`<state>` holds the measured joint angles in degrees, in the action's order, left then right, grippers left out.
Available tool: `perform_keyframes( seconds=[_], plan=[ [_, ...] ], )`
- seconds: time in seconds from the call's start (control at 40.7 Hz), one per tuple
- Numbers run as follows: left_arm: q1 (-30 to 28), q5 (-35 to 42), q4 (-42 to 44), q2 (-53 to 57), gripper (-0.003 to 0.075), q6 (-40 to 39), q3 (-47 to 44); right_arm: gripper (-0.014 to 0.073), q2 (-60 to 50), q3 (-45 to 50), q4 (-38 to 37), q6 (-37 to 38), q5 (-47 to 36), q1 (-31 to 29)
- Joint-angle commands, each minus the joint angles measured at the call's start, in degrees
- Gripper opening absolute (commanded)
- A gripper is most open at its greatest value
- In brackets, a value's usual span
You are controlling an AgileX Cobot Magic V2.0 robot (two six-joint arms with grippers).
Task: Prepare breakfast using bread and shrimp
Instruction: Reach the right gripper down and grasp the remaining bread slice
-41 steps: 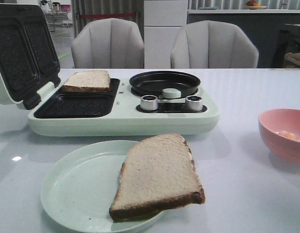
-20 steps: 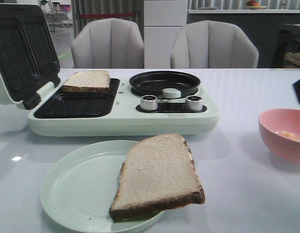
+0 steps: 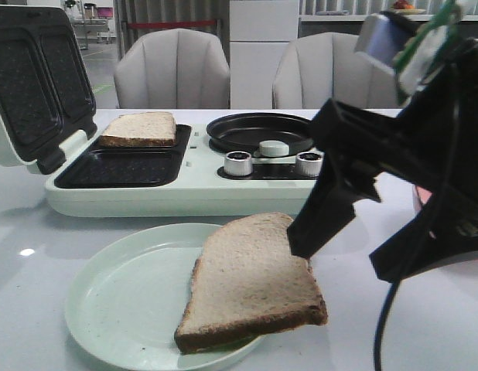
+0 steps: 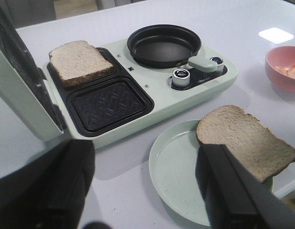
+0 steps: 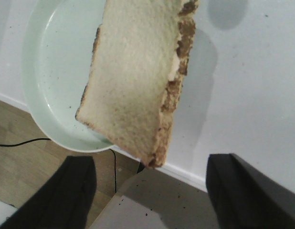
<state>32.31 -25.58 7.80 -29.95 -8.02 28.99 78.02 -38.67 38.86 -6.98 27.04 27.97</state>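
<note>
The free black well seems shorter than the plated bread slice, so I expect that slice to lie partly over the second slice when I lay it in.
One bread slice lies on a pale green plate and overhangs its near right rim; it also shows in the left wrist view and the right wrist view. The second bread slice sits in the far well of the open sandwich maker. Shrimp lie in a pink bowl. My right gripper is open and empty, just right of and above the plated slice. My left gripper is open and empty, above the table near the plate's left side.
The maker's lid stands open at the left. A black round pan and two silver knobs are on its right half. The right arm hides most of the pink bowl in the front view. Two grey chairs stand behind the table.
My right arm has come in from the right and now fills the right side of the front view, beside the plated slice, covering the pink bowl. The bread has not moved.
</note>
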Motion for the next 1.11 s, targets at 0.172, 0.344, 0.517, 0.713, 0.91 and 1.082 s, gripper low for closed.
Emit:
perform_keyframes(
  seconds=[0.172, 0.344, 0.517, 0.713, 0.91, 1.082],
  plan=[
    [0.10, 4.60, -0.26, -0.04, 0.0507, -0.08, 1.71, 0.0582, 8.24, -8.45, 1.30, -0.71, -1.96, 0.10],
    [0.10, 4.60, -0.26, -0.04, 0.0507, -0.08, 1.71, 0.0582, 12.58, -11.89, 1.30, -0.71, -1.99, 0.10],
    [0.10, 4.60, -0.26, -0.04, 0.0507, -0.08, 1.71, 0.0582, 16.08, -13.80, 1.30, -0.71, -1.64, 0.05],
    [0.10, 4.60, -0.26, -0.04, 0.0507, -0.08, 1.71, 0.0580, 17.26, -13.86, 1.30, -0.71, -0.52, 0.05],
    [0.10, 4.60, -0.26, -0.04, 0.0507, -0.08, 1.71, 0.0391, 17.32, -13.86, 1.30, -0.71, 0.62, 0.05],
    [0.10, 4.60, -0.26, -0.04, 0.0507, -0.08, 1.71, 0.0166, 17.26, -13.86, 2.14, -0.71, 0.74, 0.05]
  ],
)
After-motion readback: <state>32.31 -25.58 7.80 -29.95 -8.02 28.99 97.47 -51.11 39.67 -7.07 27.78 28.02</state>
